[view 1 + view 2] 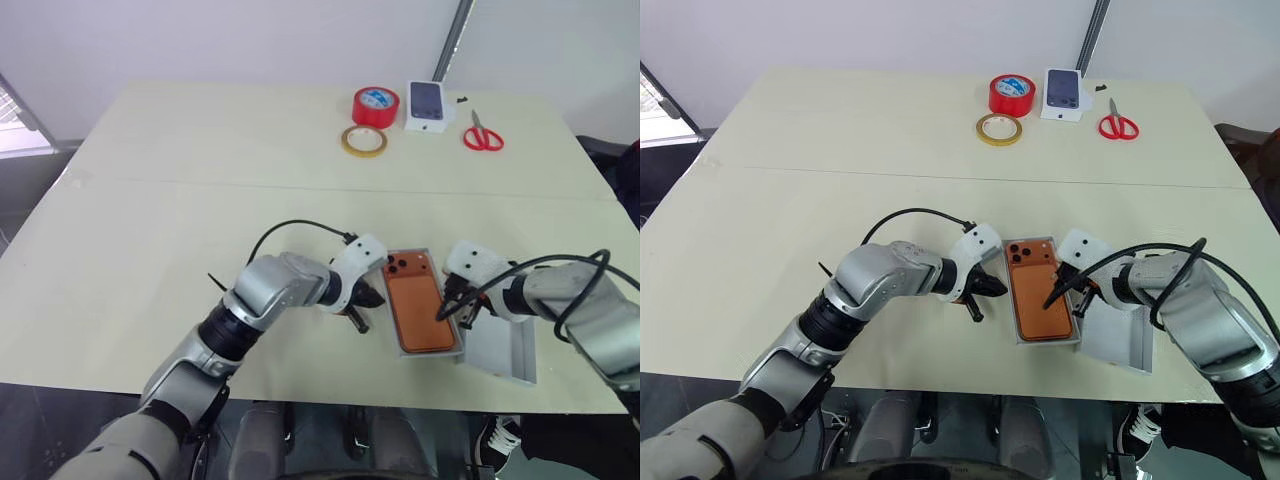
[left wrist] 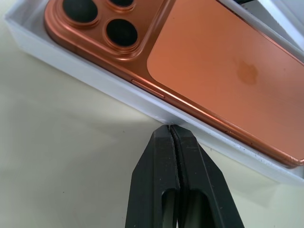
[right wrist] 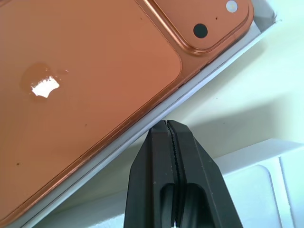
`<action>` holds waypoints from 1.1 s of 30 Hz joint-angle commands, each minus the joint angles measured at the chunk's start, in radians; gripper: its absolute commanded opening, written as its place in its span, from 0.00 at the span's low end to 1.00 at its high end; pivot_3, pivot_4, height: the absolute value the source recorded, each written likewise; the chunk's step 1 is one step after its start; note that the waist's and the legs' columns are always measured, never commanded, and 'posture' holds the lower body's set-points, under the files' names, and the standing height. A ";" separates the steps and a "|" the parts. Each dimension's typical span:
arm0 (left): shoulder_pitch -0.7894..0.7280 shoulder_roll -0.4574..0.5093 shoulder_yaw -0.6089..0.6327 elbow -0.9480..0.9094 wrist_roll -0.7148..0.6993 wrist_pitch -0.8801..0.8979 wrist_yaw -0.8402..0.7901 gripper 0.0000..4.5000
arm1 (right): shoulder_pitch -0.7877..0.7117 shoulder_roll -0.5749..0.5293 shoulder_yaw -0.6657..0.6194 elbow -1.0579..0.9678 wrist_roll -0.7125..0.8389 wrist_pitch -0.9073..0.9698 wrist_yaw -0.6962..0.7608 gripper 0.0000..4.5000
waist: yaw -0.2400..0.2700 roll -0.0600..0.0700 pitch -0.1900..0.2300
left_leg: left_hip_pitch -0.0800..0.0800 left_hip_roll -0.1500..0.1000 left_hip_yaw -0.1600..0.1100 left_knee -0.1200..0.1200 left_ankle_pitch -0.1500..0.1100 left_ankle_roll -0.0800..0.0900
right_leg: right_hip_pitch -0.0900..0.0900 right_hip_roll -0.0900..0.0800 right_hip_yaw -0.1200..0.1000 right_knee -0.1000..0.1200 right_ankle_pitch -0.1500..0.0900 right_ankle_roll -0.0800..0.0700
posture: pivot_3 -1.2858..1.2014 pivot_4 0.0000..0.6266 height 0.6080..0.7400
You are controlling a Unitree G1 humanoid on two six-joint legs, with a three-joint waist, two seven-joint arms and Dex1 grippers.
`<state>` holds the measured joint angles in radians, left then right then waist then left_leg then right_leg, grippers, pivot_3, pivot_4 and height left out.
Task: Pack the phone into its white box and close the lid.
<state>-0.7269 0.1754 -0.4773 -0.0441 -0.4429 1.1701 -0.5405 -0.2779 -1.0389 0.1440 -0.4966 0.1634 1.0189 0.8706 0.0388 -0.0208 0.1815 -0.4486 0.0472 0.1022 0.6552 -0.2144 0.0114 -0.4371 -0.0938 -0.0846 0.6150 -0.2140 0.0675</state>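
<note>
The lid lies open side up (image 1: 504,351) beside the white box, so my right gripper should take the lid's side (image 3: 244,157) nearest the phone and turn the lid over.
The orange phone (image 1: 420,310) lies back up inside the white box (image 1: 402,345), with its camera block at the far end. My left gripper (image 1: 376,299) is shut and empty, and its tip (image 2: 169,128) touches the box's left outer wall near the middle of its length. My right gripper (image 1: 441,314) is also shut and empty. Its tip (image 3: 166,124) sits at the box's right rim, next to the phone's edge. The lid (image 1: 500,350) lies open side up on the table, right of the box, under my right wrist.
At the far side of the table are a red tape roll (image 1: 376,106), a yellowish tape ring (image 1: 363,141), a small white box with a phone picture (image 1: 427,105) and red scissors (image 1: 483,132). The table's front edge (image 1: 330,392) runs just in front of the box.
</note>
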 commanded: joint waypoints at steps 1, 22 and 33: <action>-0.012 -0.015 0.031 0.010 0.017 -0.028 0.000 0.01 | 0.004 -0.017 -0.035 -0.002 0.016 -0.048 0.016 0.00 | -0.001 0.000 0.000 | 0.000 0.000 0.000 0.000 0.000 0.000 | 0.000 0.000 0.000 0.000 0.000 0.000 | 0.52 0.24 1.00; -0.026 -0.088 0.114 0.104 0.066 -0.079 0.036 0.01 | -0.063 -0.073 -0.135 0.099 0.054 -0.022 0.039 0.00 | 0.000 0.000 0.000 | -0.001 0.000 0.000 0.005 -0.002 0.002 | 0.001 0.001 0.000 0.002 0.000 0.000 | 0.52 0.24 1.00; -0.047 -0.121 0.143 0.150 0.097 -0.116 0.035 0.00 | -0.126 -0.072 -0.218 0.087 0.207 0.314 0.031 0.12 | 0.000 0.000 0.000 | -0.001 0.001 0.000 0.006 -0.003 0.004 | 0.002 0.000 0.000 0.002 0.000 0.000 | 0.52 0.24 1.00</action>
<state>-0.7517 0.0496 -0.3579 0.1375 -0.3490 1.0667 -0.4984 -0.3749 -1.1071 -0.0231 -0.3842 0.3375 1.2697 0.9080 0.0383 -0.0207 0.1815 -0.4494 0.0479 0.1025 0.6616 -0.2172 0.0156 -0.4356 -0.0935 -0.0847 0.6173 -0.2140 0.0678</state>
